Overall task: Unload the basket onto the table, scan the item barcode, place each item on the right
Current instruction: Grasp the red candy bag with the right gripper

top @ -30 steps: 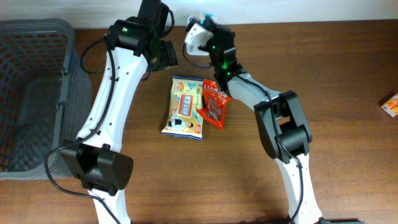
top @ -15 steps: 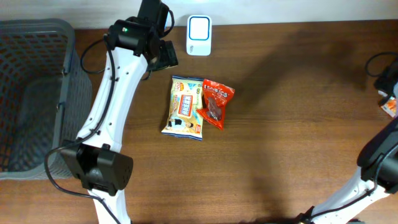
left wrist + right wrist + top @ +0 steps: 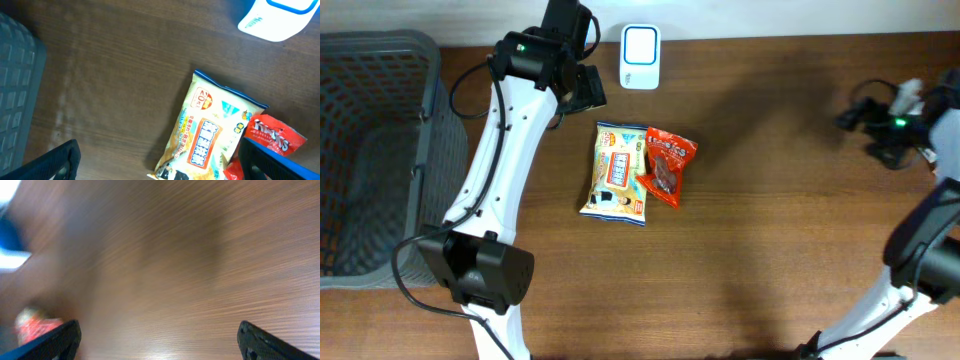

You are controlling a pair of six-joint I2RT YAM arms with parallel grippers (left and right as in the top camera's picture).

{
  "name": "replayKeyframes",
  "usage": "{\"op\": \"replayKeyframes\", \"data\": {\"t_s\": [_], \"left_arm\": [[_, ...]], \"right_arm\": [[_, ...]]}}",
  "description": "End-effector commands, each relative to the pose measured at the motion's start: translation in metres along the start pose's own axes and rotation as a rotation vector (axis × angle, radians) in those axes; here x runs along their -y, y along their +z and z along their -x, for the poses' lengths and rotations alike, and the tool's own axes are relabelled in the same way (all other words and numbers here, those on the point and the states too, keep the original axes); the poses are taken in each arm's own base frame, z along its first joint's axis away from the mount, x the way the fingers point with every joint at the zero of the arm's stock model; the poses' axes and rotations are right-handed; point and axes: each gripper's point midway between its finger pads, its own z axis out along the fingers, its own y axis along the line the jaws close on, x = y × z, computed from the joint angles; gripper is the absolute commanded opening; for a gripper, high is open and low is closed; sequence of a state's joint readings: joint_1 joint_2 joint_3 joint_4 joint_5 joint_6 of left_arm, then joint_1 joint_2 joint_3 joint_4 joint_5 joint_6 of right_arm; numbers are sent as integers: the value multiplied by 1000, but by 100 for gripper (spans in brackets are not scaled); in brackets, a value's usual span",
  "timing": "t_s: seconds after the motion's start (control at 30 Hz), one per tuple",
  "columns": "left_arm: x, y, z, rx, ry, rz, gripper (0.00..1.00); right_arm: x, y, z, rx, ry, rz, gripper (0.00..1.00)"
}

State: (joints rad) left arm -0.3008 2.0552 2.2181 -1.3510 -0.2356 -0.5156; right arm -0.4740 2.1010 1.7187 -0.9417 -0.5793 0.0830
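The red packet (image 3: 668, 164) lies over the yellow snack pack's edge (image 3: 643, 178). Next, my right gripper pulls the red packet clear before lifting it for the scan.
A yellow snack pack (image 3: 617, 172) and a red packet (image 3: 667, 165) lie side by side in the middle of the table, the red one overlapping the yellow pack's right edge. The white scanner with a blue rim (image 3: 640, 43) stands at the back edge. My left gripper (image 3: 582, 88) hovers open just back-left of the packs. Its wrist view shows the yellow pack (image 3: 215, 135), the red packet (image 3: 270, 137) and the scanner (image 3: 275, 17) beyond its empty, open left gripper (image 3: 160, 167). My right gripper (image 3: 868, 135) is open and empty at the far right, over bare wood (image 3: 160, 345).
A grey mesh basket (image 3: 370, 150) fills the left end of the table, and its wall shows in the left wrist view (image 3: 15, 85). The right wrist view is motion-blurred. A red blur (image 3: 30, 322) sits at its lower left.
My right gripper let go of a small teal packet, which now lies at the far right. The right arm swung away to the far right and its jaws opened. The left arm stayed still.
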Motion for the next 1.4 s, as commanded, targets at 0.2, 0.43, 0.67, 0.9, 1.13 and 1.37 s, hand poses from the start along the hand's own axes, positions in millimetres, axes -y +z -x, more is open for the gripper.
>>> {"op": "replayKeyframes", "data": {"t_s": [0.2, 0.43, 0.67, 0.9, 1.13, 1.37], "left_arm": [[0, -8, 3, 15, 0, -12, 99], [0, -8, 3, 15, 0, -12, 99], [0, -8, 3, 15, 0, -12, 99], [0, -8, 3, 15, 0, -12, 99], [0, -8, 3, 15, 0, -12, 99], [0, -8, 3, 15, 0, -12, 99]], "right_arm": [[-196, 123, -167, -355, -420, 131, 4], [-209, 157, -210, -299, -312, -111, 4], [-156, 150, -226, -285, -320, -379, 4], [-197, 70, -199, -405, -445, -326, 4], [-153, 118, -271, -515, -402, -411, 5], [-137, 99, -242, -453, -390, -512, 4]]}}
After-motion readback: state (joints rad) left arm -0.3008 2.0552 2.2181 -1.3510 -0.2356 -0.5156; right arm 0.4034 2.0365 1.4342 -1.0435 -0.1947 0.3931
